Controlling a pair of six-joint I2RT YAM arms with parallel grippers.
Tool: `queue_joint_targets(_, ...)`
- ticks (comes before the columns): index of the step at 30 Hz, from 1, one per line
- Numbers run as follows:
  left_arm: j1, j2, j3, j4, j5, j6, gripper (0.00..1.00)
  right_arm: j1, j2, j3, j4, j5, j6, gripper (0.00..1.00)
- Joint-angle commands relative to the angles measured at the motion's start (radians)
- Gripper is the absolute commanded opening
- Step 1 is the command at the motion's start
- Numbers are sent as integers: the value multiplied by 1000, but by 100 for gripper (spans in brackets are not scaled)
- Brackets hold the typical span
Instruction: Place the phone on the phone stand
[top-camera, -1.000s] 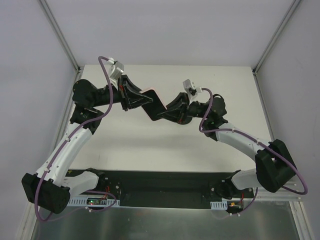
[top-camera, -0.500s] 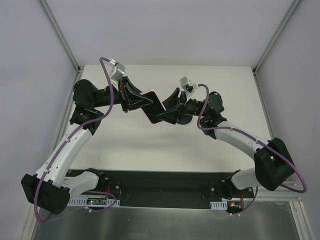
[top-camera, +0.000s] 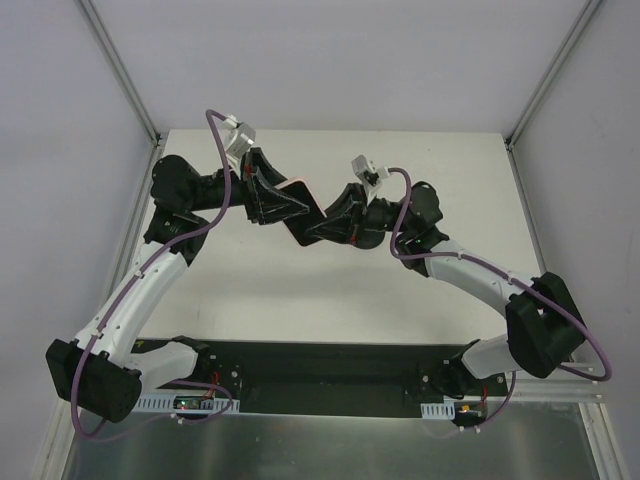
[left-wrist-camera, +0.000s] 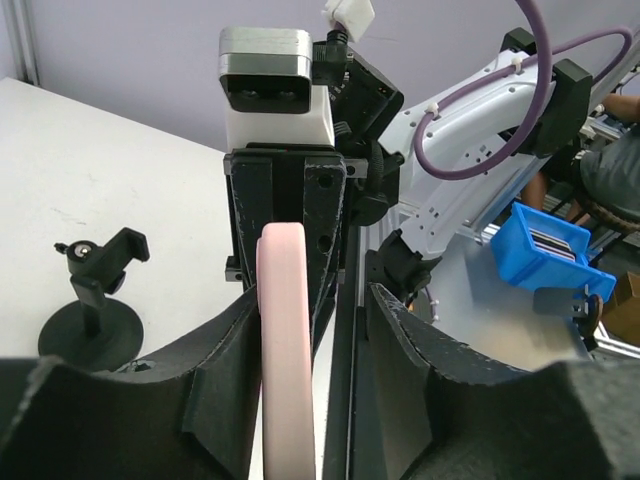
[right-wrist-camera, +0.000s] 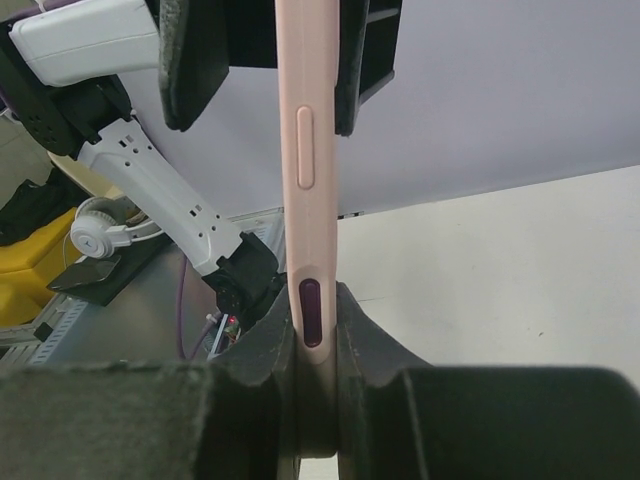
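Note:
My left gripper should take the phone's other end, as my right gripper holds the phone's lower end (right-wrist-camera: 318, 375) and should be freed to steady the phone stand's clamp (left-wrist-camera: 112, 265).
The phone (right-wrist-camera: 310, 150) stands on edge between both grippers, its pink edge toward each wrist camera, and it also shows in the left wrist view (left-wrist-camera: 287, 330). My right gripper (right-wrist-camera: 316, 300) is shut on its lower end, both pads pressed on it. My left gripper (left-wrist-camera: 315, 300) straddles the other end: one finger touches the case and the other finger (left-wrist-camera: 400, 340) stands apart with a gap. In the top view the phone's pink edge (top-camera: 296, 184) shows between the left gripper (top-camera: 298, 208) and the right gripper (top-camera: 328, 226), above the table. The phone stand (left-wrist-camera: 95, 300) stands upright on the white table, right of centre and beneath the right gripper.
A blue bin (left-wrist-camera: 550, 250) sits beyond the table edge by the arm bases. The white table (top-camera: 470, 170) is walled by grey panels with metal rails. A black base plate (top-camera: 320, 370) runs along the near edge.
My right gripper has moved left with the phone, closer to the left gripper. The left arm has shifted slightly right. The phone now sits deeper between the two grippers.

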Motion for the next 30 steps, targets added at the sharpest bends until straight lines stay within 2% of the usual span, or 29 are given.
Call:
queue_joint_targets(1, -21, -9, 42, 76, 90, -30, 39, 8, 4, 57, 43, 25, 4, 1)
queue_joint_targets(2, -21, -10, 42, 76, 90, -28, 34, 8, 1, 54, 45, 30, 3, 1)
queue_joint_targets(3, -21, -10, 44, 76, 92, -28, 20, 6, -2, 51, 42, 40, -2, 1)
queue_joint_targets(6, -21, -10, 47, 76, 93, -28, 10, 6, -5, 51, 39, 45, -2, 1)
queue_joint_targets(8, -21, -12, 47, 78, 93, -27, 0, 6, 1, 59, 37, 43, 0, 1)
queue_joint_targets(9, -21, -15, 47, 75, 75, -25, 0, 6, 3, 61, 25, 46, 0, 5)
queue_joint_targets(11, -21, -32, 55, 3, 41, 10, 0, 0, -3, 62, 2, 63, -13, 33)
queue_joint_targets(12, -21, -35, 64, -40, 0, 60, 0, -9, -23, 58, -30, 88, -19, 55)
queue_joint_targets(14, -21, -53, 90, -169, -51, 117, 0, -14, -54, 53, -98, 128, -68, 76)
queue_joint_targets(15, -21, -56, 99, -210, -81, 166, 0, -12, -97, 65, -229, 199, -103, 93)
queue_joint_targets(16, -21, -58, 116, -252, -153, 186, 0, -9, -118, 80, -321, 241, -181, 99)
queue_joint_targets(17, -19, -58, 124, -319, -187, 205, 0, -3, -137, 102, -416, 285, -230, 97)
queue_joint_targets(18, -19, -55, 137, -353, -230, 241, 0, 9, -166, 155, -601, 388, -269, 97)
queue_joint_targets(21, -19, -44, 159, -450, -408, 286, 0, 20, -224, 197, -850, 641, -304, 96)
queue_joint_targets(24, -19, -7, 212, -595, -539, 305, 0, 22, -304, 177, -986, 804, -290, 96)
queue_joint_targets(26, -19, 38, 246, -649, -533, 306, 0, 25, -351, 139, -1009, 820, -275, 96)
queue_joint_targets(28, -18, 60, 271, -660, -464, 294, 0, 39, -420, 108, -1043, 786, -272, 96)
queue_joint_targets(29, -18, 77, 277, -654, -357, 289, 0, 45, -439, 81, -1044, 756, -272, 96)
queue_joint_targets(30, -21, 86, 289, -646, -311, 283, 0, 57, -471, 68, -1054, 743, -267, 96)
